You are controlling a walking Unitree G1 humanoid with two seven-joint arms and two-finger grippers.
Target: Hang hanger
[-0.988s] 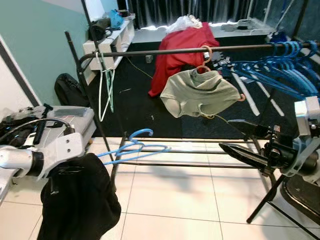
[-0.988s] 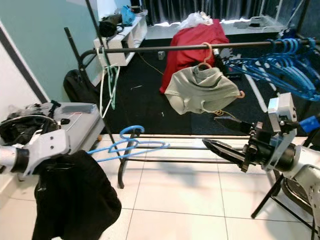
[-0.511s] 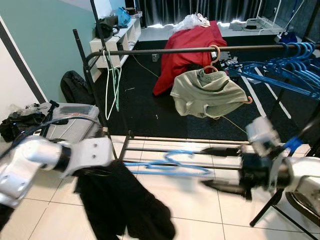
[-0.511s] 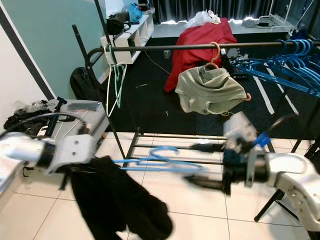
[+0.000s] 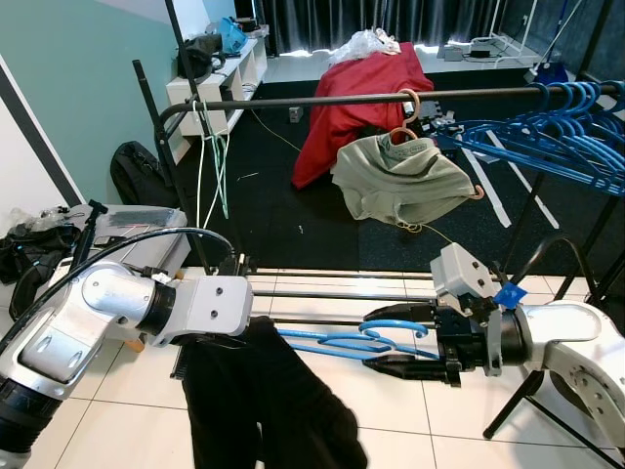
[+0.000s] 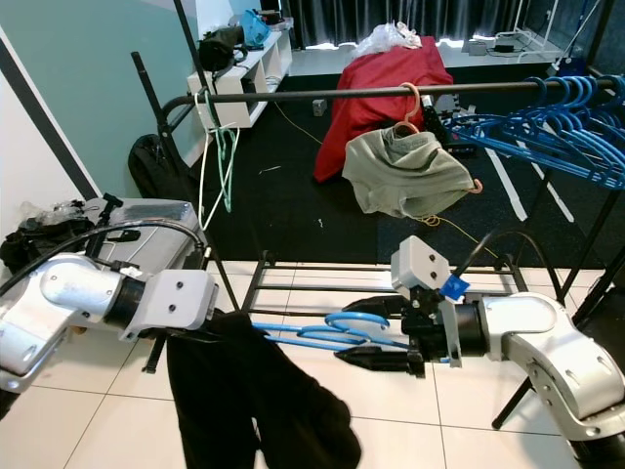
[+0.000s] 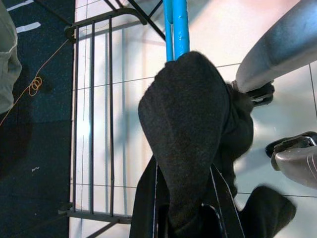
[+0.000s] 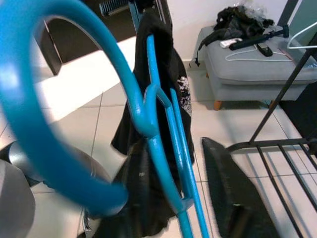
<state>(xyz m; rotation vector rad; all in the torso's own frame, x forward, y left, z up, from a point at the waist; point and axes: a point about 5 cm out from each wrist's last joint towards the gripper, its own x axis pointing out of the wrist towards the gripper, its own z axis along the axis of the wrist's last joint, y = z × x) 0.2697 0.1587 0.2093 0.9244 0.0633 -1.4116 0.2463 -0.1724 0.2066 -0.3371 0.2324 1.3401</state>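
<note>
The blue hanger (image 5: 363, 338) is covered by the black garment (image 5: 269, 391) only at one end, so I expect it to come loose from the garment when I pull it away.
A blue hanger (image 5: 342, 342) lies level above the tiled floor, and a black garment (image 5: 259, 405) droops from its left end. My left gripper (image 5: 227, 334) is buried in that garment and shut on the hanger. The hanger's hook (image 6: 356, 320) points right and sits between the two fingers of my right gripper (image 6: 376, 332), which stands open, one finger above the hook and one below. In the right wrist view the hook (image 8: 54, 104) looms close, with one black finger (image 8: 233, 198) on each side of the hanger. The dark rail (image 5: 391, 98) of the clothes rack runs across behind, higher up.
On the rail hang a green shirt (image 5: 405, 181) on a pink hanger and several blue hangers (image 5: 547, 132) at the right. The rack's low bars (image 5: 322, 293) run just behind the hanger. A grey case (image 5: 137, 230) and a black bag (image 5: 132, 171) stand at the left, and a red cloth (image 5: 352, 88) lies behind.
My left arm has swung the hanger and garment rightwards. My right gripper has come in from the right until its fingers are around the hook. The camera has shifted too.
</note>
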